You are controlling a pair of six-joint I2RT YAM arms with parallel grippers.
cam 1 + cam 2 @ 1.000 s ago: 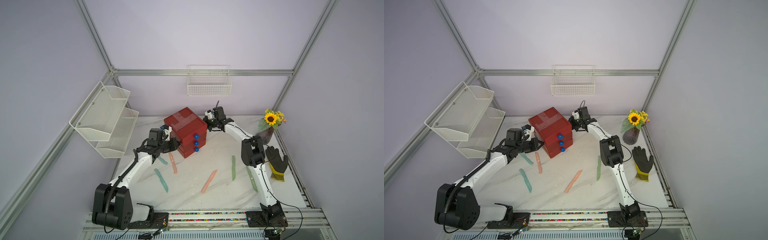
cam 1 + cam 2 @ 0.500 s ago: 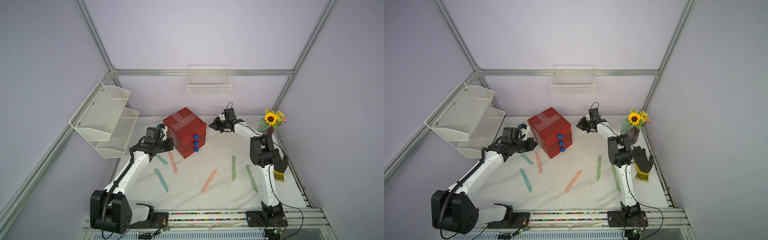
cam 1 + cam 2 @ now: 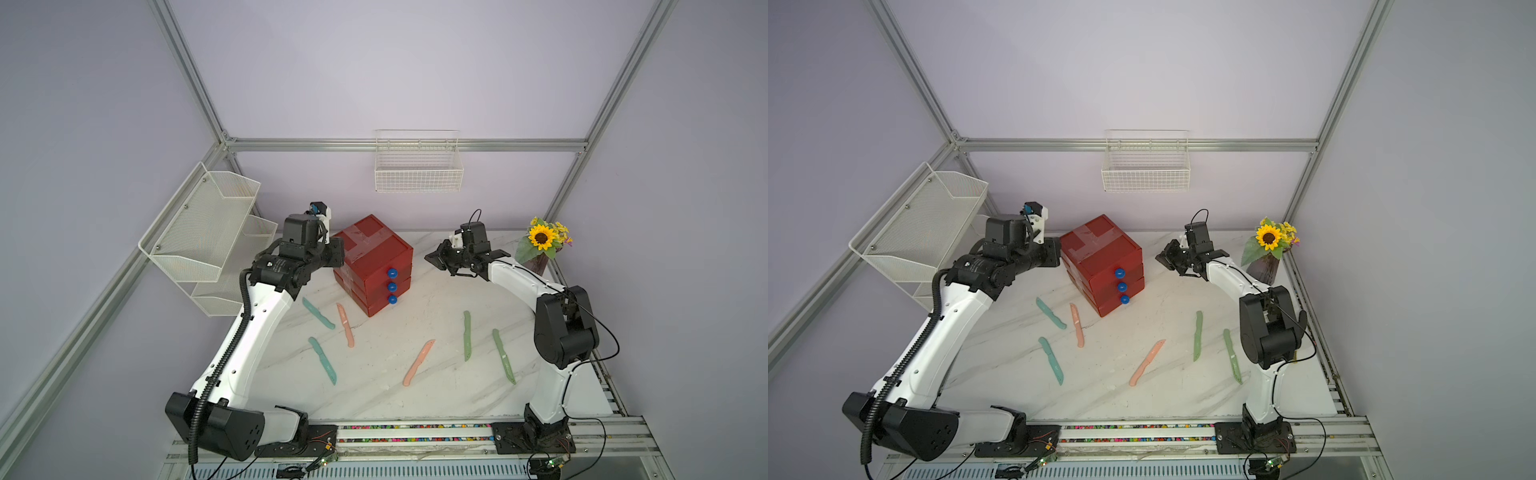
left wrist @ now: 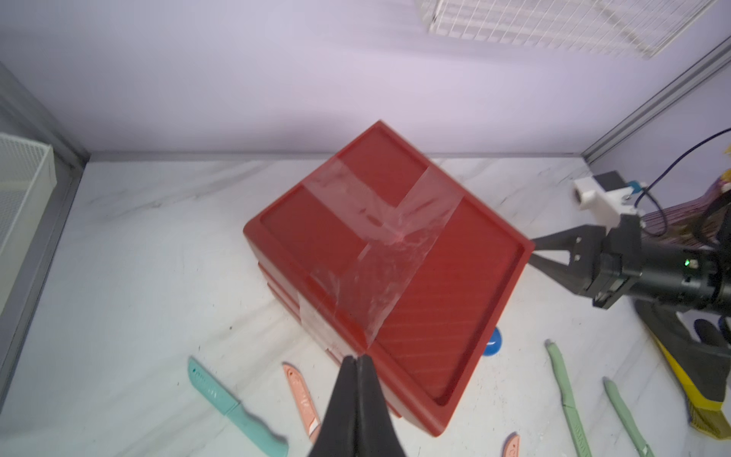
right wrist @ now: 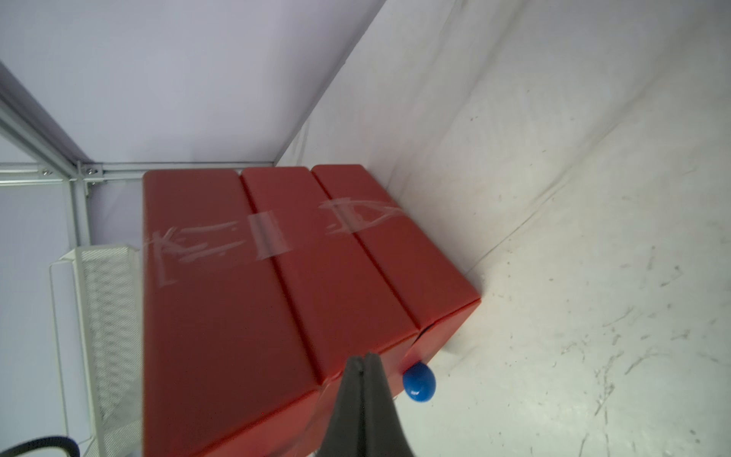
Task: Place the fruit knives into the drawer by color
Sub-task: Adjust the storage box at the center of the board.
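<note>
My right gripper is shut beside the closed top drawer (image 3: 379,281), so it should open and pull the top blue knob (image 3: 392,272) while my left gripper braces the cabinet's top.
The red drawer (image 3: 370,257) (image 3: 1100,257) cabinet stands at the back middle with all three blue-knobbed fronts (image 3: 392,286) pushed in. Six fruit knives lie on the marble: two teal (image 3: 318,313) (image 3: 322,359), two pink (image 3: 345,325) (image 3: 417,363), two pale green (image 3: 467,336) (image 3: 503,360). My left gripper (image 3: 337,254) (image 4: 357,358) is shut and empty, close to the cabinet's upper left corner. My right gripper (image 3: 432,258) (image 5: 364,356) is shut and empty, in the air a short way to the right of the cabinet, pointing at it.
A tiered white mesh rack (image 3: 208,232) hangs on the left wall and a white wire basket (image 3: 417,174) on the back wall. A sunflower vase (image 3: 540,249) stands at the back right, with a black and yellow glove (image 4: 692,376) near it.
My right gripper has drawn away from the cabinet's back right side, out to the right. My left gripper has risen from the cabinet's lower left side to its top corner. The knives have not moved.
</note>
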